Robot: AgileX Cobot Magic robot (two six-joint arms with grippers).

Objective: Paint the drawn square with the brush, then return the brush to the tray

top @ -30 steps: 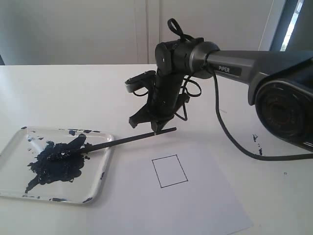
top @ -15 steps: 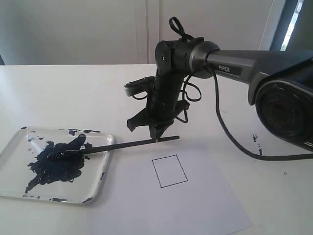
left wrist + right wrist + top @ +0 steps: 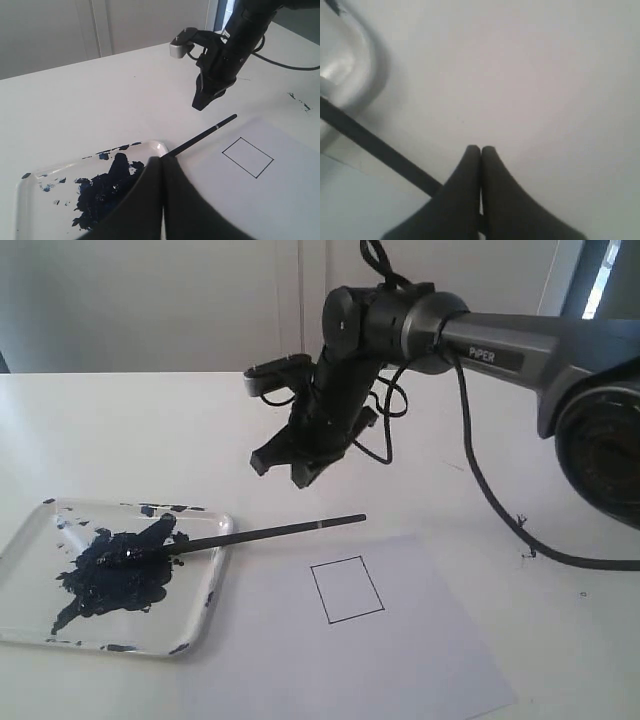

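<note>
My right gripper's fingers are shut above the brush's handle (image 3: 385,152), which slants beneath them. I should open them, turn to match the slant, then grip near the handle's loose end (image 3: 318,525).
The brush (image 3: 270,531) lies free, its dark tip in the paint of the tray (image 3: 215,570) and its handle across the rim, ending by the white paper. The drawn square (image 3: 347,590) on the paper is white inside. My right gripper (image 3: 300,478) hangs above the handle, apart from it, fingers together and holding nothing. In the right wrist view the gripper (image 3: 480,148) shows shut, over the brush (image 3: 375,145) and a tray corner (image 3: 350,75). My left gripper (image 3: 162,160) is shut and empty, looking at tray (image 3: 155,145), brush (image 3: 200,138), square (image 3: 247,157) and right gripper (image 3: 205,102).
A ragged blue-black paint blob (image 3: 115,570) fills the tray's middle. The white paper sheet (image 3: 400,660) lies at the front. A thick black cable (image 3: 500,530) trails over the table on the right, near paint specks (image 3: 522,523). A wall stands behind.
My right gripper has risen up and a little left, away from the brush. The brush handle rests on the tray rim, its tip still in the paint.
</note>
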